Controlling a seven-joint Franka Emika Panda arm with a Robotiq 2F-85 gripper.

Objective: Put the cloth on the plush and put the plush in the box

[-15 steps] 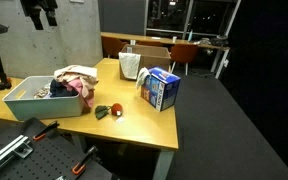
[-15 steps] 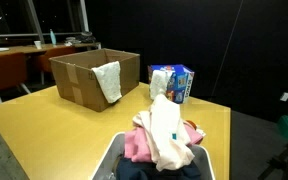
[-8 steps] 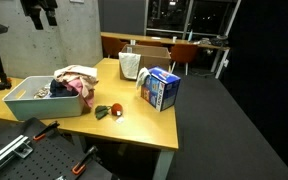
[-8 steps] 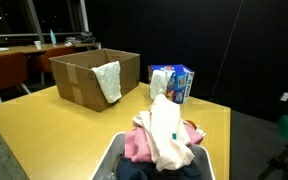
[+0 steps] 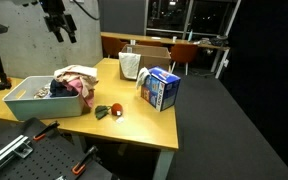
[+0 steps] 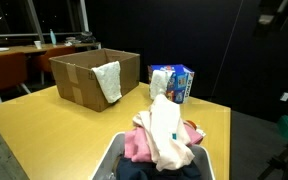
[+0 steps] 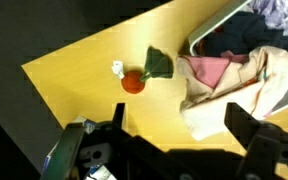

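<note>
My open gripper should keep going down until its fingers can close on the cloth's upper end [image 6: 163,107], because the pale beige cloth [image 6: 167,140] lies uncovered on top of the pile.
The plush [image 5: 107,111], red-orange and dark green, lies on the wooden table near its front edge; it also shows in the wrist view [image 7: 144,72]. The pale beige cloth [image 6: 167,135] lies on top of the pile in the grey tub and hangs over the rim in the wrist view [image 7: 246,92]. The blue-and-white box [image 5: 162,90] stands upright to the right of the plush and shows in the exterior view from the tub side [image 6: 172,82]. My gripper [image 5: 60,22] hangs high above the tub, open and empty [image 7: 179,125]. It also shows at a frame edge [image 6: 274,10].
The grey tub [image 5: 19,101] holds a brighter pink cloth [image 7: 212,70] and dark clothes. A brown cardboard box [image 6: 79,80] with a white cloth over its edge sits at the table's far side. Chairs and desks stand beyond.
My gripper has moved down and towards the middle of the table, and now enters the corner of the exterior view from the tub side. The objects have not moved.
</note>
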